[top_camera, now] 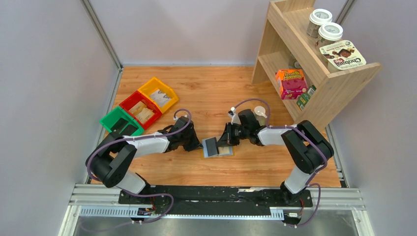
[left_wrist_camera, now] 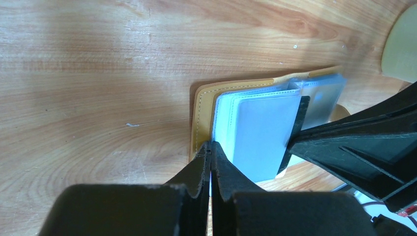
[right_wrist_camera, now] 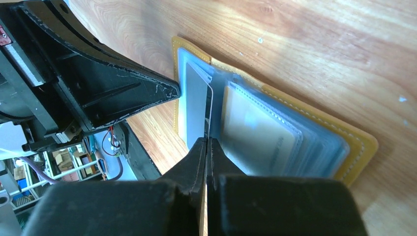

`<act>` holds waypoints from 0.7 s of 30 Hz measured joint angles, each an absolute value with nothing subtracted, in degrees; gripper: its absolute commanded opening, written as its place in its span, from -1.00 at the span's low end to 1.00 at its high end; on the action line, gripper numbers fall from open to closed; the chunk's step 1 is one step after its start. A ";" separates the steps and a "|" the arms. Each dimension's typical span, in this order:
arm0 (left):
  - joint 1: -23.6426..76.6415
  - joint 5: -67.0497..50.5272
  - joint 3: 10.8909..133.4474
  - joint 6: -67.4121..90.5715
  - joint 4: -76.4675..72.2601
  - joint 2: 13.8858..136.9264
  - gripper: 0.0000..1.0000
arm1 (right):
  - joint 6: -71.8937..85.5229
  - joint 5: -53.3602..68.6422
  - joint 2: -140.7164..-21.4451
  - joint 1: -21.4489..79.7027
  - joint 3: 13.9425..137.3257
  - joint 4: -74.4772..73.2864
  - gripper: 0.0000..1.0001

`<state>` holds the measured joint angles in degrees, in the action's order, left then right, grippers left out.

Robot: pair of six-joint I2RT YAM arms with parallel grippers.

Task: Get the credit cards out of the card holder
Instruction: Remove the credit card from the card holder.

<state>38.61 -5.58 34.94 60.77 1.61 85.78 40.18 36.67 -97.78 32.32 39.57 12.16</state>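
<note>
The credit card sits mostly inside the sleeve (left_wrist_camera: 269,132), so my left gripper should move in from the sleeve's outer edge and pin the sleeve (left_wrist_camera: 242,129) while my right gripper pulls.
The card holder (left_wrist_camera: 200,115) lies open on the wooden table, a mustard-yellow wallet with clear sleeves; the top view shows it between the two arms (top_camera: 224,151). My left gripper (left_wrist_camera: 210,146) is shut on its near edge, where the leather meets the sleeves. A pale blue-grey credit card (left_wrist_camera: 263,135) stands partly lifted out of the sleeves. My right gripper (right_wrist_camera: 207,141) is shut on that card's edge (right_wrist_camera: 197,101). The grippers face each other across the wallet, left (top_camera: 200,145) and right (top_camera: 222,142). More sleeves (right_wrist_camera: 275,132) with pale contents lie flat on the other half.
Green (top_camera: 120,122), red (top_camera: 140,109) and yellow (top_camera: 158,94) bins with tan packets sit at the back left. A wooden shelf (top_camera: 339,73) with cups and boxes stands at the right. A small pale round thing (top_camera: 259,112) rests behind the right wrist.
</note>
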 measured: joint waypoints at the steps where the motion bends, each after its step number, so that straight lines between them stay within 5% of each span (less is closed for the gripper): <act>1: 38.61 -5.61 34.94 60.77 1.61 85.78 -1.00 | 39.83 36.47 -97.23 32.12 39.51 11.53 -1.00; 13: 38.65 -5.48 34.94 60.71 1.61 85.58 -0.93 | 38.06 34.70 -95.35 30.72 39.31 7.38 -1.00; 21: 38.89 -3.55 34.94 58.17 4.10 82.87 -0.38 | 37.01 32.60 -92.14 29.80 39.27 3.44 -1.00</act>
